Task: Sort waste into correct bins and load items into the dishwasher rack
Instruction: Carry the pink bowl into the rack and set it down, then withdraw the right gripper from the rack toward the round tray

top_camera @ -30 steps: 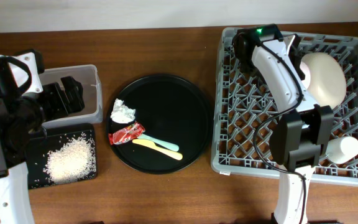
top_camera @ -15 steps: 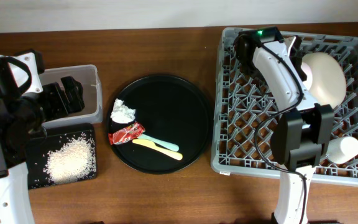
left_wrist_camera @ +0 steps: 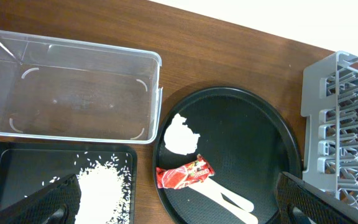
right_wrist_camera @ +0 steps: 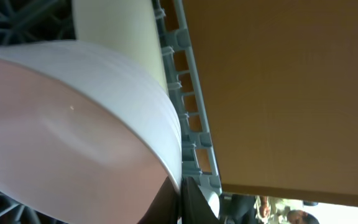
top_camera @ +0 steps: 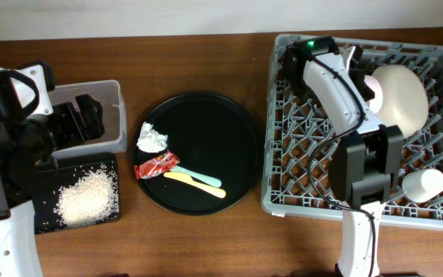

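The rack's pegs point(top_camera: 318, 118) beside the cream bowl-plate are open, so the robot's right gripper goes on easing the tilted pinkish-white cup point(top_camera: 374, 93) onto the rack until the cup rests there.
My right gripper point(top_camera: 358, 71) is over the far part of the grey dishwasher rack point(top_camera: 298, 154) and shut on the rim of the small pinkish-white cup point(top_camera: 369, 83). The right wrist view shows the fingers point(right_wrist_camera: 180, 200) pinching that cup point(right_wrist_camera: 73, 143), which is tilted beside the cream bowl-plate point(top_camera: 402, 96). A white cup point(top_camera: 425, 185) lies in the rack. My left gripper point(top_camera: 75, 123) hangs open and empty point(left_wrist_camera: 176, 200) over the clear tub point(top_camera: 115, 115). The tissue point(top_camera: 152, 138), red wrapper point(top_camera: 156, 164), yellow spoon point(top_camera: 194, 185) and mint spoon point(top_camera: 206, 180) lie on the round tray. Rice point(top_camera: 87, 196) lies in the black rectangular tray point(top_camera: 44, 181). The light blue cup is out of view.
The large round black tray point(top_camera: 221, 131) sits between the bins and the rack. The clear tub point(left_wrist_camera: 73, 81) holds nothing. The rack's wall point(right_wrist_camera: 194, 137) runs close by the pinkish-white cup, with the wooden table beyond it.
My right arm has shifted a little left and toward the far side of the rack, and the pinkish cup shows more beside the cream bowl-plate. The left arm has not moved.
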